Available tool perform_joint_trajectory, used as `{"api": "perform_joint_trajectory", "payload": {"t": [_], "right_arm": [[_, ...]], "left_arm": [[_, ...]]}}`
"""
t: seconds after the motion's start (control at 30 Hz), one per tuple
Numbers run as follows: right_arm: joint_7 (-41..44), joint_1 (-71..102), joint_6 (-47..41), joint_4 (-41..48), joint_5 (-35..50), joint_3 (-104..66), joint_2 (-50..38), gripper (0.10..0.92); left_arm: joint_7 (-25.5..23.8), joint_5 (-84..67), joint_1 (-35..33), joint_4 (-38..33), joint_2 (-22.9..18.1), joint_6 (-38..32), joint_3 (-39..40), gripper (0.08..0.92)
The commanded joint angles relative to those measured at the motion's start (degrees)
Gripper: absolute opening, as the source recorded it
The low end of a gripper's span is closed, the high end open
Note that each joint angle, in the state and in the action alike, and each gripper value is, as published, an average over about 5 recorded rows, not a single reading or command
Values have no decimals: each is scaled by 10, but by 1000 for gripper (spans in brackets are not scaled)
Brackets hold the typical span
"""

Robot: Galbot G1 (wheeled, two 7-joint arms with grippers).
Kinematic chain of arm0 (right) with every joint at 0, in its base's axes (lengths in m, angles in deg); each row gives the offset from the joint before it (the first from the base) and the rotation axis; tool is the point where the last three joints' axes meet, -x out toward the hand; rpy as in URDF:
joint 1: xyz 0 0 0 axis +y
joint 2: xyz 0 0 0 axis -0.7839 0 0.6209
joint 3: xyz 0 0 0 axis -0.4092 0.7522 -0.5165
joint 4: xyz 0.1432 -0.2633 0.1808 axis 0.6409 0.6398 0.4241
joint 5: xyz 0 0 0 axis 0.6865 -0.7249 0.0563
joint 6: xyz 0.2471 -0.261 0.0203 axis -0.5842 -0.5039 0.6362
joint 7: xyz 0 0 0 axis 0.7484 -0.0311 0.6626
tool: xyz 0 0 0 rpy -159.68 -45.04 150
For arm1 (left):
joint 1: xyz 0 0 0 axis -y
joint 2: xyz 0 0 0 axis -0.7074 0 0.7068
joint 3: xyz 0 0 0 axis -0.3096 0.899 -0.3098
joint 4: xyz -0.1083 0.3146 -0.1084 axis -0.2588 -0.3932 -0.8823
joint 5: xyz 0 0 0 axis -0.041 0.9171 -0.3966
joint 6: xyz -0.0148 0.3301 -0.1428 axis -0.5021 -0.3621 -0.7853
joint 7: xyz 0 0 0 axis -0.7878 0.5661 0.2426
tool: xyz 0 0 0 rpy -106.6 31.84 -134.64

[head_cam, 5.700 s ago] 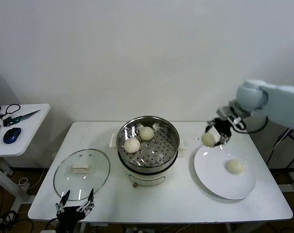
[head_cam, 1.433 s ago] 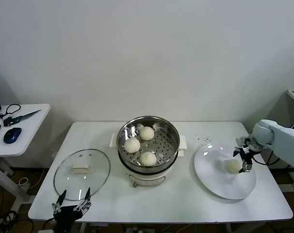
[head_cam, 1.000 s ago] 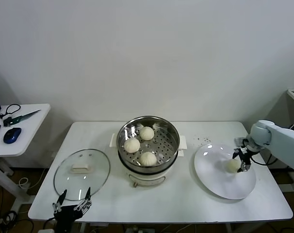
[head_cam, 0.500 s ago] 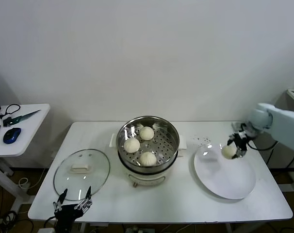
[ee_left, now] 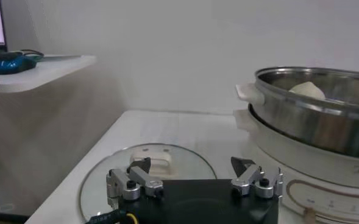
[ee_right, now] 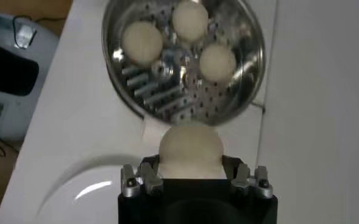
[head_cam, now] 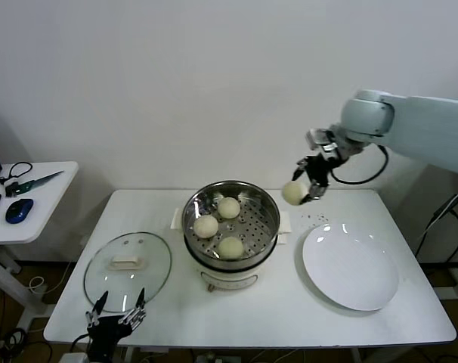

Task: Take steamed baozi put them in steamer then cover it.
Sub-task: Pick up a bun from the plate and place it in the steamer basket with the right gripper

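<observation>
The tray is open on the side (head_cam: 256,218) toward the held baozi, so my right gripper keeps moving that baozi over the tray's rim (head_cam: 277,212) until it rests there.
My right gripper (head_cam: 304,188) is shut on a pale baozi (head_cam: 292,193) and holds it in the air just right of the steamer (head_cam: 267,198), above the table's far side. The wrist view shows that baozi (ee_right: 190,150) pinched between both fingers, with the steamer (ee_right: 114,78) beyond it. Three baozi lie on the perforated tray: one at the back (head_cam: 228,207), one at the left (head_cam: 205,225), one at the front (head_cam: 230,247). The glass cover (head_cam: 128,267) lies flat on the table left of the steamer. My left gripper (head_cam: 116,318) waits open at the table's front edge, near the cover (ee_left: 149,178).
A bare white plate (head_cam: 351,266) lies on the right half of the table. A small side table (head_cam: 29,198) with a blue mouse (head_cam: 18,210) stands off to the left. The white wall runs close behind the table.
My right gripper closed on the last baozi on the plate, lifted it and carried it up and left to beside the steamer's right rim. The plate is now bare. The left arm stayed put.
</observation>
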Motion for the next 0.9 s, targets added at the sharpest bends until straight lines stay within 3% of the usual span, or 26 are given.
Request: {"api": "perform_joint_trajectory", "payload": {"t": [0.03, 0.5, 0.9], "right_arm": [[-75, 20, -66, -45, 81, 0, 122, 687], [-113, 143, -86, 28, -14, 0, 133, 687], [-127, 185, -94, 49, -29, -21, 126, 695]], "left_arm": [[0, 0, 0, 0, -1, 0, 0, 823], [0, -7, 6, 0, 0, 3, -4, 823], [-1, -9, 10, 0, 0, 8, -5, 823]]}}
